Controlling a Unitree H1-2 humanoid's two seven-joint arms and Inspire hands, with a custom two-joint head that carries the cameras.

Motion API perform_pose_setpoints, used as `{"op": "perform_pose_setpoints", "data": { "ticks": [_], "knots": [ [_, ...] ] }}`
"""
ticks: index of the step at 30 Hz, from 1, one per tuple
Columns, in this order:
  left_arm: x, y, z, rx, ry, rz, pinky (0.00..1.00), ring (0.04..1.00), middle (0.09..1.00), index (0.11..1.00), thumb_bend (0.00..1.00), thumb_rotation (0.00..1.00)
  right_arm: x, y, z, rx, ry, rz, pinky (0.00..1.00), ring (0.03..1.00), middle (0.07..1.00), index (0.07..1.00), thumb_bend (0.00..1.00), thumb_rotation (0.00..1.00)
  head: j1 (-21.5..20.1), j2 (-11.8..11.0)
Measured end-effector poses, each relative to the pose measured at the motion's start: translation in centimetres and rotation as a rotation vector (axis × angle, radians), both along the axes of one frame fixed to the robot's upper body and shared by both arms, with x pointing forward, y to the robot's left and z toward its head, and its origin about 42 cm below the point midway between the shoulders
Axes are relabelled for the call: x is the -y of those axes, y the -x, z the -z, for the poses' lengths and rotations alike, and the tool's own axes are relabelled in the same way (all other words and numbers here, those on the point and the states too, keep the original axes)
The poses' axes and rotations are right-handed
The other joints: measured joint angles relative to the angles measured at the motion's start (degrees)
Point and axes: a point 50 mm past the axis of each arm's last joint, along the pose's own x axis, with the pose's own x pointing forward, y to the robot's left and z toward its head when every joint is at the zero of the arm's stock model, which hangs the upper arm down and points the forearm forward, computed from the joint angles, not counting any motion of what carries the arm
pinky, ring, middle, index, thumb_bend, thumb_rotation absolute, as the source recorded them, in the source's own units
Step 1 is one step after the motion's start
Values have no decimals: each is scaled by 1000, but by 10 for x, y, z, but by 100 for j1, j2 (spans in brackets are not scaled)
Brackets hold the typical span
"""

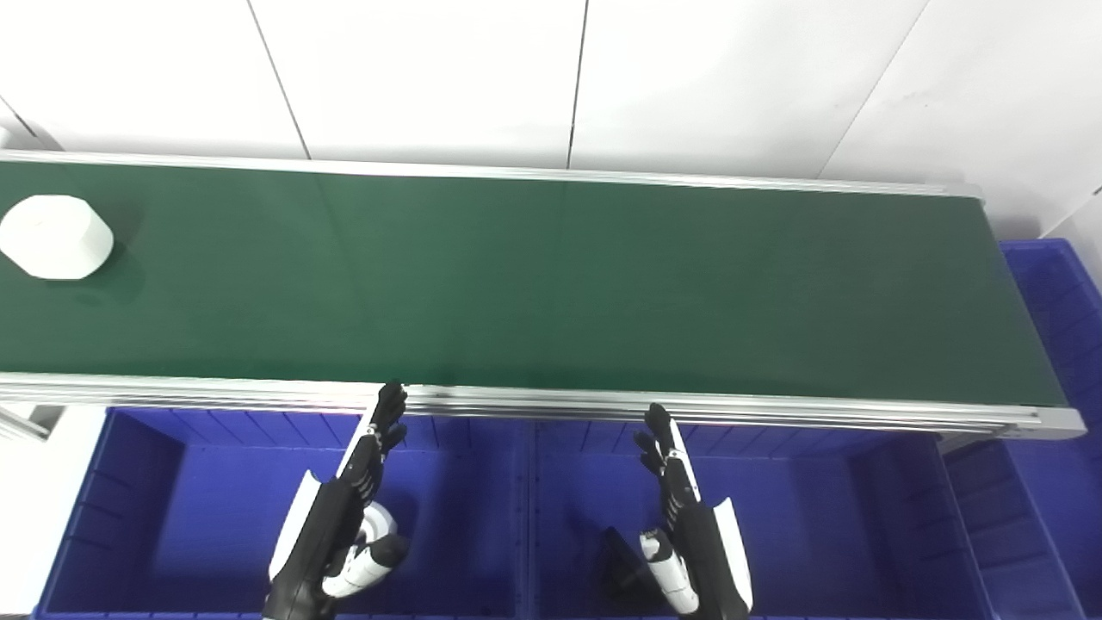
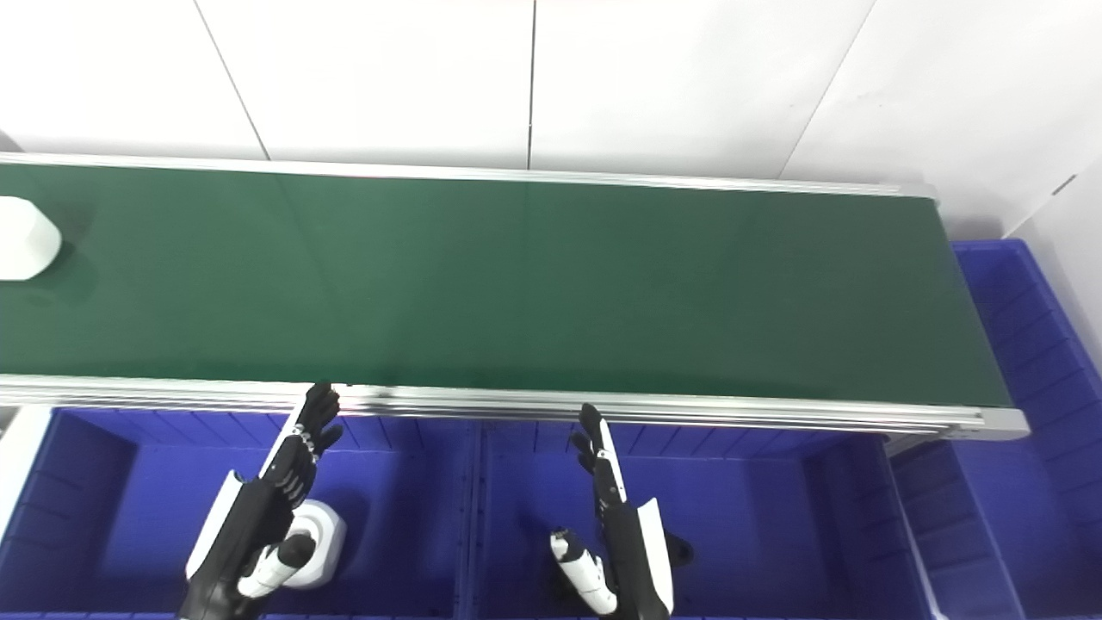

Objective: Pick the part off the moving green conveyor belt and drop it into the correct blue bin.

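I should expect a hidden hole in the white block (image 1: pixel 57 237) I lift, because the white part in the blue bin shows a ring-like rim (image 1: pixel 378 521).
A white faceted block, the part (image 1: pixel 56 237), lies on the green conveyor belt (image 1: pixel 551 284) at its far left end; the right eye view (image 2: pixel 26 238) cuts it at the edge. My left hand (image 1: pixel 344 508) is open and empty above the left blue bin (image 1: pixel 129 482), fingers pointing at the belt's near rail. My right hand (image 1: pixel 684 525) is open and empty above the middle blue bin (image 1: pixel 818 499). Both hands are far right of the part.
A white part (image 2: pixel 318 534) lies in the left bin under my left hand. A dark part (image 1: pixel 620 560) lies in the middle bin by my right hand. A third blue bin (image 1: pixel 1059 344) stands past the belt's right end. A white wall is behind.
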Motion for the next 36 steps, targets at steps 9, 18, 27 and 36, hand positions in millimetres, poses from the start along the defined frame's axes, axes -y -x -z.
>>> {"op": "perform_pose_setpoints", "data": {
  "ticks": [9,18,27,36],
  "knots": [
    [1,0,0,2,-2,2,965,1000,1000,1000,893,854,0,0,1,-3,1,0,942,946,983,1000,896,1000,9,-26],
    [1,0,0,2,-2,2,959,1000,1000,1000,896,855,0,0,1,-4,-1,-2,951,951,986,1000,896,997,0,-26],
    [2,0,2,-5,0,0,959,1000,1000,1000,893,852,0,1,2,-8,-4,-4,949,949,985,1000,894,988,53,-44],
    [2,1,5,-14,-2,1,961,1000,1000,1000,881,844,1,1,3,-11,-1,-3,944,943,982,1000,894,982,44,-44]
  ]
}}
